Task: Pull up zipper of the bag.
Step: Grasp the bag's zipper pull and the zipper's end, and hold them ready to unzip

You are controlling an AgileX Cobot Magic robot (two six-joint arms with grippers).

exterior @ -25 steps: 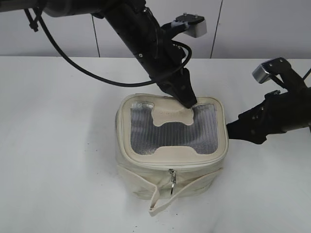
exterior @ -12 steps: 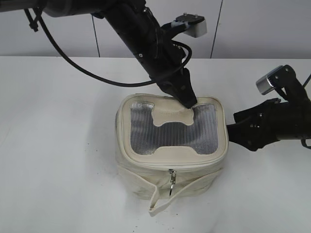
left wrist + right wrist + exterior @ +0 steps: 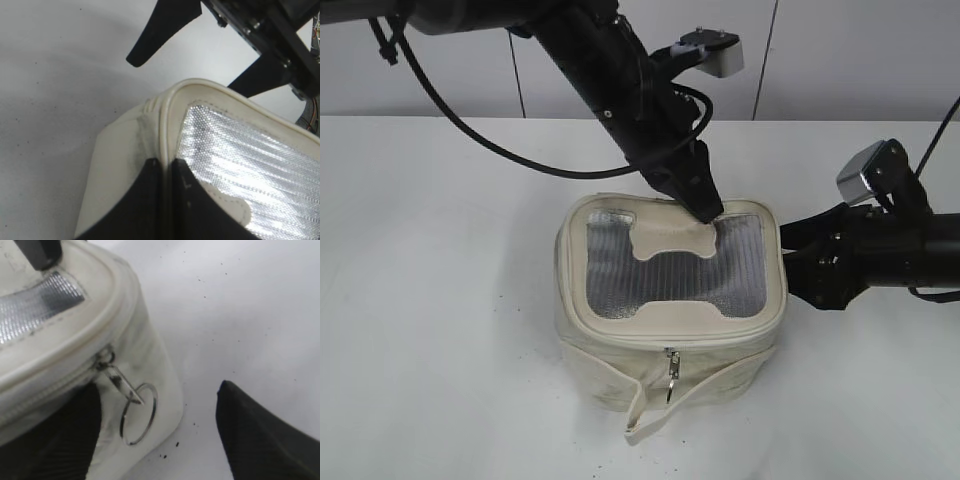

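Note:
I expect the side zipper pull point(image 3: 121, 382) to slide round the bag's corner when I pull and end up beside the second zipper pull, as the zipper line point(image 3: 725, 343) goes there.
A cream bag point(image 3: 670, 340) with a silver quilted top panel stands on the white table. My left gripper point(image 3: 708, 212) is shut on the bag's raised top rim point(image 3: 167, 125) at the back right corner, its fingertips pinching the piping point(image 3: 165, 165). My right gripper point(image 3: 800, 275) is open at the bag's right side. In the right wrist view its fingers point(image 3: 157, 435) straddle a zipper pull with a metal ring point(image 3: 139, 415) hanging at the end of the zipper line; they do not hold it. A second zipper pull point(image 3: 672, 372) hangs on the front face.
A loose cream strap point(image 3: 655, 415) trails from the bag's front onto the table point(image 3: 440, 300). A white wall stands behind the table. The right gripper's fingers also show in the left wrist view point(image 3: 160, 30).
My right gripper has turned at the bag's right side. The left gripper has stayed clamped on the rim. The bag has barely shifted.

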